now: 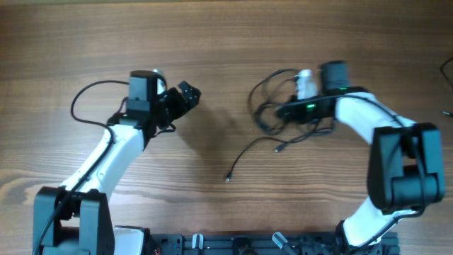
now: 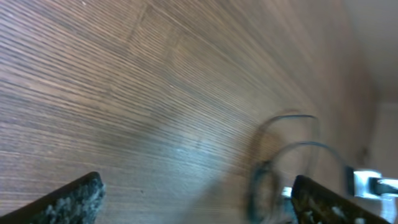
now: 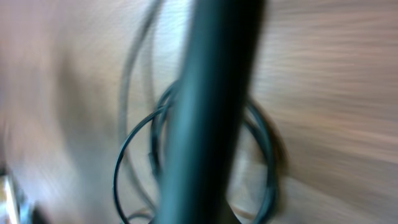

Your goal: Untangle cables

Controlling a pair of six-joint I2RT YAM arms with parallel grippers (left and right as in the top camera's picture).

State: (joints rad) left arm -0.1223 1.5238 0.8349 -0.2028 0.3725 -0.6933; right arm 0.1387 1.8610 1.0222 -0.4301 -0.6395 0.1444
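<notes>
My gripper will lift the strand of cable (image 2: 305,144), which should then curve out in a smooth, wide arc, because the cables curl in rounded loops (image 2: 287,116) above their shadows.
The cables (image 1: 267,106) are thin black wires bunched in loose loops at the centre right of the wooden table. One strand trails down left to a small plug end (image 1: 228,178), and another plug end (image 1: 277,149) lies below the bunch. My right gripper (image 1: 280,111) is moving above the bunch and looks shut on a strand. In the right wrist view it is one blurred dark bar (image 3: 211,93) with cable loops (image 3: 124,155) behind it. My left gripper (image 1: 188,95) is open and empty, left of the bunch. Its view shows both fingertips wide apart (image 2: 199,199) and blurred cable loops (image 2: 292,146).
The left arm's thicker black cable (image 1: 83,95) loops out at the left. Another dark cable (image 1: 446,67) shows at the right edge. The arm bases and a black rail (image 1: 269,244) line the front edge. Bare wood (image 1: 219,42) lies between and behind the arms.
</notes>
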